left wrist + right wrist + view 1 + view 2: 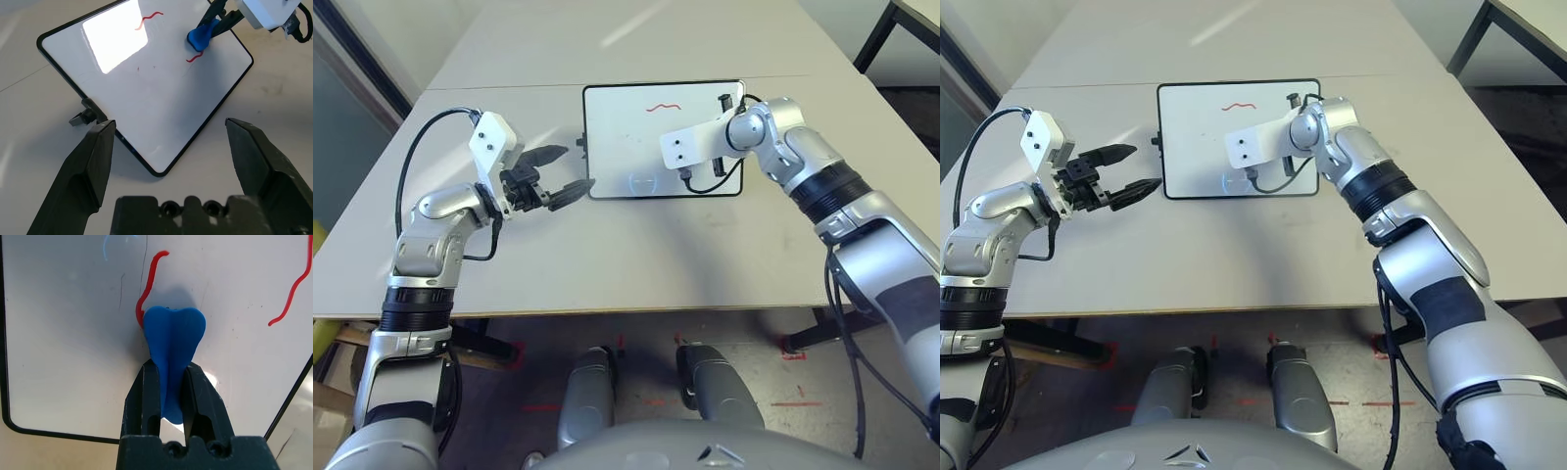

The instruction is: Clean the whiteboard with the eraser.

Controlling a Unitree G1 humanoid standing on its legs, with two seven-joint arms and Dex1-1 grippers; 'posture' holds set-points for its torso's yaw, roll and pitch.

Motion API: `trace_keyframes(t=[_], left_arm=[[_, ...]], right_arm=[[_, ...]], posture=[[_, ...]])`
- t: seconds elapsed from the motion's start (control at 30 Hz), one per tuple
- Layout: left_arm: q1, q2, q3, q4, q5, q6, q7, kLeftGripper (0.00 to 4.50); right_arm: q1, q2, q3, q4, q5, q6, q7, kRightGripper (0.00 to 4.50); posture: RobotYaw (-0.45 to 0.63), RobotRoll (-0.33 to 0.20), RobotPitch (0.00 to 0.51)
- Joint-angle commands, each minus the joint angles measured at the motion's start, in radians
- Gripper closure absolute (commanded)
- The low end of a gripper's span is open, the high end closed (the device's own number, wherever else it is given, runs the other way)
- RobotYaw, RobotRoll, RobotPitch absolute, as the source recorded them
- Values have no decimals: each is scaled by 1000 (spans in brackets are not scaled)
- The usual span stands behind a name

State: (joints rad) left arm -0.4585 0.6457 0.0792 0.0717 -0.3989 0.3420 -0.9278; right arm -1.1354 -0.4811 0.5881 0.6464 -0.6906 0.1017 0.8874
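The eraser's wide end [174, 324] is next to the near red squiggle, so my right gripper should wipe the eraser back over that squiggle [148, 283] before it wipes the far one.
The whiteboard [617, 127] lies flat on the table with a thin black frame. A red squiggle [663, 108] sits near its far edge, and a second red squiggle [145, 289] runs right beside the eraser. My right gripper [171, 369] is shut on the blue eraser [173, 338], whose wide end presses on the board's right part, about midway between front and back. The eraser [200, 36] also shows in the left wrist view. My left gripper [563, 174] is open and holds nothing, hovering just off the board's left edge near its front corner and a black knob [84, 116].
The board rests on a pale table [607, 264] whose front edge runs across below my arms. A seam to a second table [509, 86] lies just behind the board. A dark table leg [876, 34] stands at the far right.
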Motion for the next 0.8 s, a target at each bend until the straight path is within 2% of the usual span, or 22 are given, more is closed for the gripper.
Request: trace_keyframes(t=[0.03, 0.43, 0.8], left_arm=[[-5, 1, 5, 16, 0, -8, -13, 0], [-18, 5, 4, 33, 3, -12, -23, 0], [-20, 2, 1, 27, 3, -6, -20, 0]], right_arm=[[33, -33, 5, 16, -22, 12, 13, 4114], [22, -85, 1, 61, -29, 0, -9, 4114], [35, -11, 2, -22, -12, 42, 22, 4114]], posture=[[-113, 0, 113], [-118, 0, 116], [-117, 0, 119]])
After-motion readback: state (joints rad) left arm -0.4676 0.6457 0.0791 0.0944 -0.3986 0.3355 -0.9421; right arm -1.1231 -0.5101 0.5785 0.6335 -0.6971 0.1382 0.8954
